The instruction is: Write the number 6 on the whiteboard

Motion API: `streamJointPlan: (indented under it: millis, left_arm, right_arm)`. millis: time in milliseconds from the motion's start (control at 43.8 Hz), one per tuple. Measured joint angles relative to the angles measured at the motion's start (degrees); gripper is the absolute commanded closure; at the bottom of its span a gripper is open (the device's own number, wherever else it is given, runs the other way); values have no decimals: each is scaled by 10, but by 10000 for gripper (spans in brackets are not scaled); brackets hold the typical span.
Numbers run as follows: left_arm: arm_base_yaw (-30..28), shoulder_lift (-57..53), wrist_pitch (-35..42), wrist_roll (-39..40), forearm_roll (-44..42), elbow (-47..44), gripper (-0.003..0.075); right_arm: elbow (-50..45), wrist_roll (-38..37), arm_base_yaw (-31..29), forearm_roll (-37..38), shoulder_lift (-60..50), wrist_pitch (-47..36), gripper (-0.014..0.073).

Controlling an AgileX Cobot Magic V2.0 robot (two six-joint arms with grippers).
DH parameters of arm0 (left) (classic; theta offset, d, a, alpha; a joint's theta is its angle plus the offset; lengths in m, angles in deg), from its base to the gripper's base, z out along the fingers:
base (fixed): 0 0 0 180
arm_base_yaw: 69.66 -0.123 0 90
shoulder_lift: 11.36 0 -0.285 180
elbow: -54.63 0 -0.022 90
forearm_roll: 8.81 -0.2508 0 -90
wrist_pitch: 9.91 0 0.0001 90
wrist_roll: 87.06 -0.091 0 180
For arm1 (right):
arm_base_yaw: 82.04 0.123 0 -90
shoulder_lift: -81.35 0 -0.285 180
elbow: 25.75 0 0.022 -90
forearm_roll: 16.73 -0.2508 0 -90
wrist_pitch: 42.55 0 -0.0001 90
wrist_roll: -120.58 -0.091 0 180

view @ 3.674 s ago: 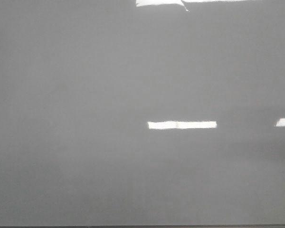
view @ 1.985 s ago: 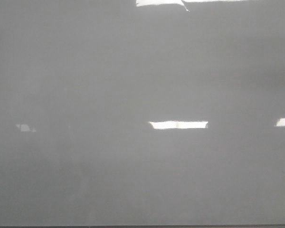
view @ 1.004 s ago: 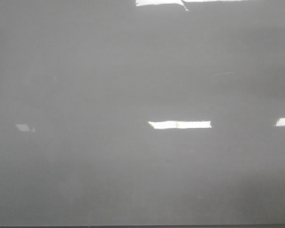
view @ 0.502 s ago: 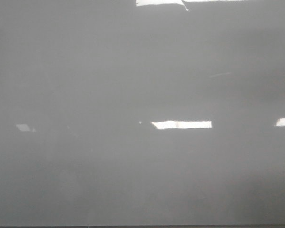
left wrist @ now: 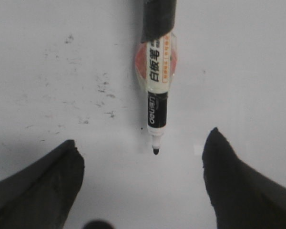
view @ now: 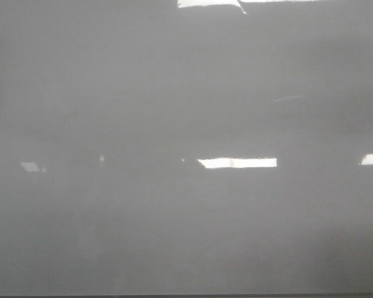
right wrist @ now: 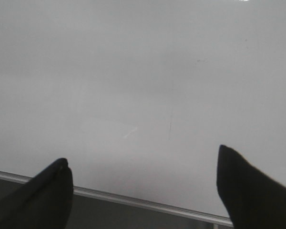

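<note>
My left gripper's open fingers have the marker's tip [left wrist: 156, 150] pointing into them, so I should keep going forward until they straddle the marker's black band [left wrist: 157, 109] and close there.
The whiteboard [view: 174, 236] fills the front view as a glossy grey sheet, and no number 6 shows on it in any view. In the left wrist view an uncapped marker [left wrist: 157, 90] with a white and orange label lies on the whiteboard [left wrist: 238, 71], its black tip pointing at my left gripper [left wrist: 142, 137]. That gripper is open, its fingers wide apart either side of the tip and not touching it. My right gripper [right wrist: 142, 153] is open and empty over the whiteboard [right wrist: 133, 71], close to the board's edge.
Faint ink smudges [left wrist: 102, 90] mark the board beside the marker. A thin metal frame [right wrist: 133, 200] bounds the board, with a dark surface [right wrist: 109, 217] beyond it. Bright light reflections [view: 236, 162] lie across the front view. A faint thin line [right wrist: 170, 125] shows on the board.
In the front view a small reflection has appeared at the left, two tiny bright dots have shown up, and the long reflection's left end has shortened. Dim shadows have shifted over the board.
</note>
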Motion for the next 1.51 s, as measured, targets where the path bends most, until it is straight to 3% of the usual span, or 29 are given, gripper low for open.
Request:
streamJointPlan:
  millis: [593,1187,1506]
  left_arm:
    - [0,104,143,1,5,1,207]
    - [4,150,96,1,1,52,211]
    - [9,155,94,1,-15,52,520]
  right_arm:
    - [0,0,0,0,0,12,-38]
    - [0,0,0,0,0,17,-38]
    - [0,0,0,0,0,19,-38]
